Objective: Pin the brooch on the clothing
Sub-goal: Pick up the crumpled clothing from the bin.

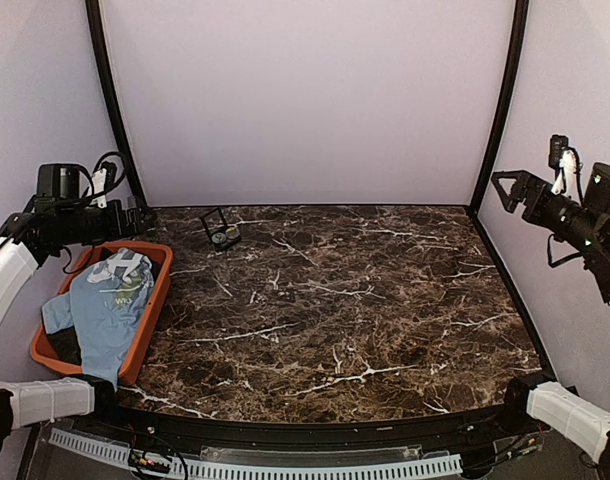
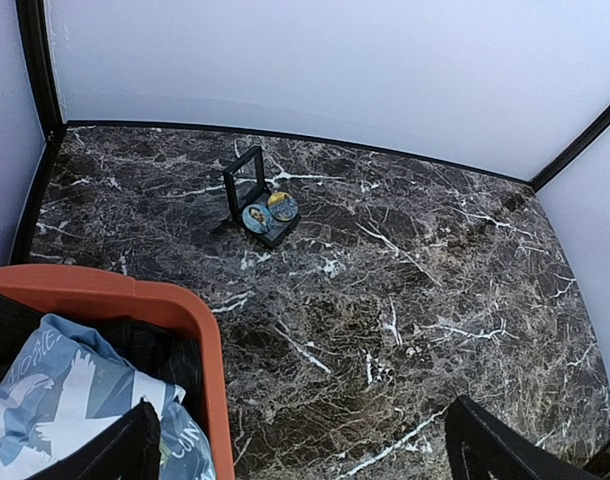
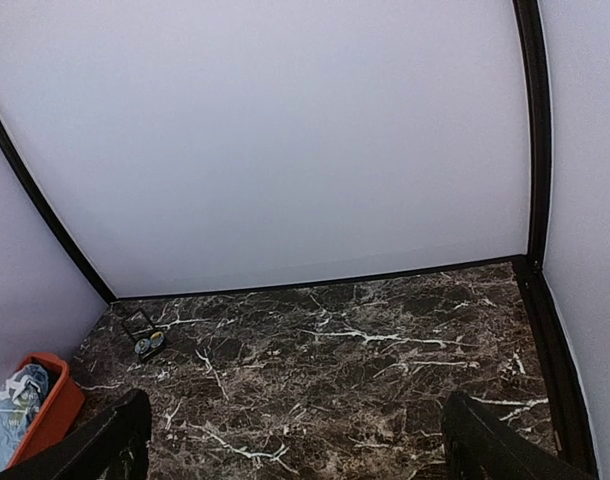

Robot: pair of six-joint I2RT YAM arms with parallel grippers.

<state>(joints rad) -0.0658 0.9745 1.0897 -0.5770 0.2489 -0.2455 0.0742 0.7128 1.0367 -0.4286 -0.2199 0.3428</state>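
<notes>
The light blue T-shirt (image 1: 110, 305) is lying uncovered on top of the dark clothes. My left gripper should keep going toward its far white print (image 1: 124, 262) until the fingers are on both sides of the fabric.
The clothing (image 1: 107, 305), a light blue T-shirt with white print, lies crumpled in an orange basket (image 1: 153, 305) at the table's left edge; the left wrist view shows the shirt (image 2: 55, 395) at lower left. A small black-framed case (image 1: 223, 233) stands open at the back left. Two tiny round discs (image 2: 269, 212) lie in it, one greyish, one bronze; which is the brooch I cannot tell. My left gripper (image 1: 145, 218) hovers open above the basket's far end, holding nothing. High at the right wall, my right gripper (image 1: 505, 190) is open and holds nothing.
Dark clothes (image 2: 150, 350) lie under the shirt in the basket. White walls with black corner posts (image 1: 500, 100) close the table on three sides. The dark marble tabletop (image 1: 345, 300) stretches between basket and right wall.
</notes>
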